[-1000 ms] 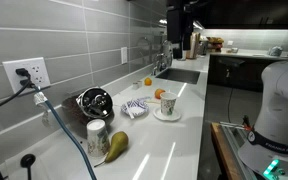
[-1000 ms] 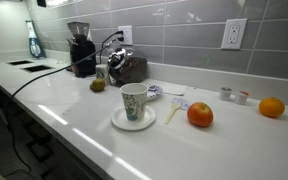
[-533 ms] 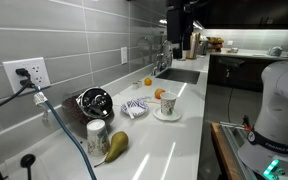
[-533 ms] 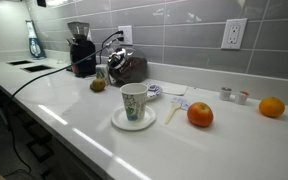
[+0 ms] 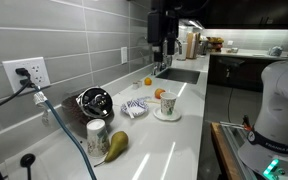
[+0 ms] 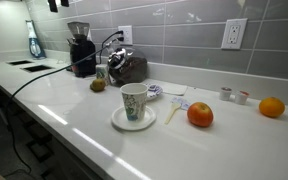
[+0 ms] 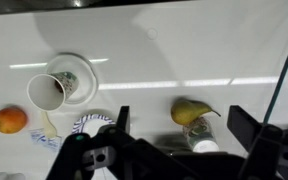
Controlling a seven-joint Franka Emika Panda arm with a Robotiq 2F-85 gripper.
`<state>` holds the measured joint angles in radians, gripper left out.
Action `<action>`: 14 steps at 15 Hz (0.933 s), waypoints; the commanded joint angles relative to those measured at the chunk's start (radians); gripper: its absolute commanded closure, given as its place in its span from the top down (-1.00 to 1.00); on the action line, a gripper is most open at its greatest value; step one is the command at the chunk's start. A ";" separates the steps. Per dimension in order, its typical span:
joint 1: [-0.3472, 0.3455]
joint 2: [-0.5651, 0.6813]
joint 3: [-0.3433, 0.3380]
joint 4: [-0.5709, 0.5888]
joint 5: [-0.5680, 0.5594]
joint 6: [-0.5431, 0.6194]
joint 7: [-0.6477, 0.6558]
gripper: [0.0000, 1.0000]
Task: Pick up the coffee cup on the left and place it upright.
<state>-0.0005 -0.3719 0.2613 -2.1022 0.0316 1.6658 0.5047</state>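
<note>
I should keep lowering my open gripper toward the coffee cup's point(image 5: 98, 140) white end point(image 5: 96, 126), which faces up clear of the pear and cable, before I close my fingers.
The small whitish-grey coffee cup point(image 5: 98, 133) sits on the white counter touching the yellow-green pear point(image 5: 115, 146), near the wall outlet. In the wrist view the cup point(image 7: 201, 138) lies just below the pear point(image 7: 191, 111), between my two fingers. My gripper point(image 7: 184, 128) is open and empty. It hangs high above the counter in an exterior view point(image 5: 162, 25), far from the cup. In an exterior view the cup point(image 6: 101, 74) is partly hidden behind the pear point(image 6: 98, 85).
A green-patterned white cup on a white saucer point(image 5: 167, 104) stands mid-counter, with a blue-and-white patterned item point(image 5: 135, 107), a dark round appliance point(image 5: 93, 101) and oranges point(image 5: 148, 81) nearby. A blue cable point(image 5: 64, 125) runs from the outlet past the cup. A sink point(image 5: 179, 73) lies farther along.
My gripper has moved along the counter towards the cup's end, still high up. Nothing on the counter has moved.
</note>
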 commanded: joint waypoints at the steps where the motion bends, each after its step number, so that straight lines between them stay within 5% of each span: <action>1: 0.040 0.149 -0.008 0.072 -0.019 0.129 -0.062 1.00; 10: 0.144 0.501 -0.022 0.192 -0.217 0.460 -0.143 1.00; 14: 0.181 0.631 -0.055 0.251 -0.191 0.571 -0.146 1.00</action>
<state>0.1436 0.1561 0.2365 -1.9348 -0.1586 2.1983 0.3733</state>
